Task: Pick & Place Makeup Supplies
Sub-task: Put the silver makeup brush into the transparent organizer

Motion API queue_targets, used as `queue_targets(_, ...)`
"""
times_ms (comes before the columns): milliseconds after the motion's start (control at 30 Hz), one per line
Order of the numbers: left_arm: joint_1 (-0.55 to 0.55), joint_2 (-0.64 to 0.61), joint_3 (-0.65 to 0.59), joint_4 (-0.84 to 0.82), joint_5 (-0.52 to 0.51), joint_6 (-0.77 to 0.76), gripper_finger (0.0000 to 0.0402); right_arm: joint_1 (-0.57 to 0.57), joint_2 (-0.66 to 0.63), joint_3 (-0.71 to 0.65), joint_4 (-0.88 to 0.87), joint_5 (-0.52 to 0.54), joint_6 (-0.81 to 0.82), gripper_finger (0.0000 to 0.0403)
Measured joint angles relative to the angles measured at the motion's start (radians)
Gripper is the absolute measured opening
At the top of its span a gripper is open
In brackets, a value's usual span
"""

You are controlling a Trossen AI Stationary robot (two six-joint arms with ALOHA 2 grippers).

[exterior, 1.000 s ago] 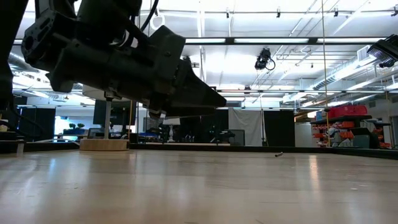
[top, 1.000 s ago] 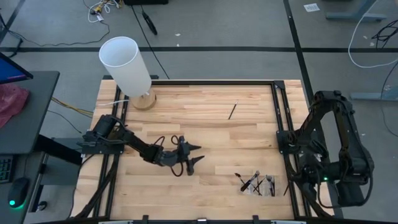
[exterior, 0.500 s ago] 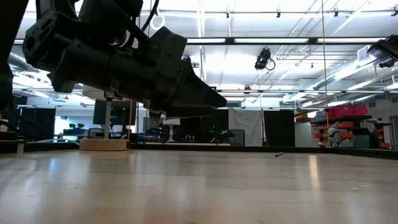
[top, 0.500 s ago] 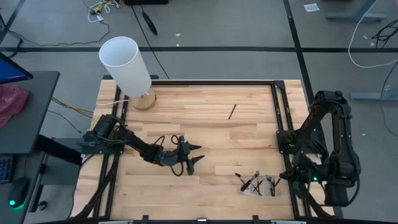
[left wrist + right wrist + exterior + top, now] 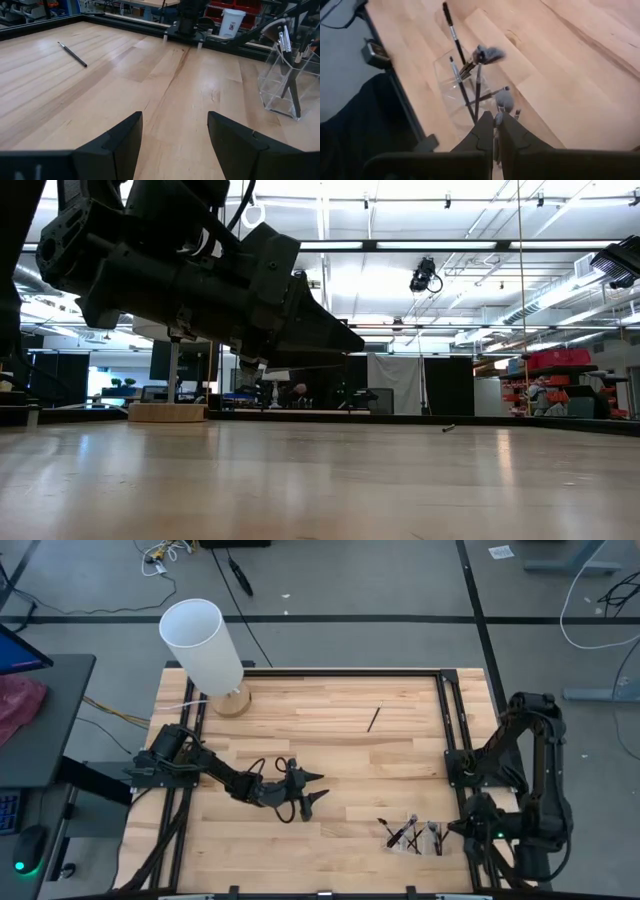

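My right gripper has the thin brush's grey bristles (image 5: pixel 498 118) up and its handle toward the clear holder (image 5: pixel 416 838), and should lower it next until it stands inside, then release.
Several makeup brushes (image 5: pixel 408 833) stand in a clear holder (image 5: pixel 451 75) near the table's right near corner. One more dark brush (image 5: pixel 375 717) lies flat on the wood in the table's far half, a little right of the middle, also seen in the left wrist view (image 5: pixel 72 54). My right gripper (image 5: pixel 496 119) hovers just above the holder, shut on a brush. In the high view my right gripper (image 5: pixel 453 830) sits beside the holder's right side. My left gripper (image 5: pixel 312 790) stands open and empty over the table's middle. My right gripper pinches a thin brush between its two fingertips, by the pale ferrule (image 5: pixel 496 120) just behind the bristles. The grey bristle tip (image 5: pixel 503 102) sticks out past the fingers. The fingers slant downward from the table's right. The brush is lifted clear; its handle is hidden by the fingers.
A tall white cylinder (image 5: pixel 202 644) on a round wooden base (image 5: pixel 232 702) stands at the far left corner. A black frame (image 5: pixel 445 720) borders the table. Bare wood lies between my left gripper and the holder.
My right gripper has come down and to the left, nearing the clear holder, and has stayed shut. My left arm has kept still.
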Motion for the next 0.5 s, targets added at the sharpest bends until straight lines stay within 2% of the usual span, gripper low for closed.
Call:
queue_targets(267, 0.0, 0.0, 0.0, 0.0, 0.0, 0.0, 0.0227, -0.038, 0.073, 0.0, 0.0, -0.109, 0.0, 0.0007)
queue_targets(500, 0.0, 0.0, 0.0, 0.0, 0.0, 0.0, 0.0227, -0.04, 0.095, 0.0, 0.005, -0.112, 0.032, 0.0012)
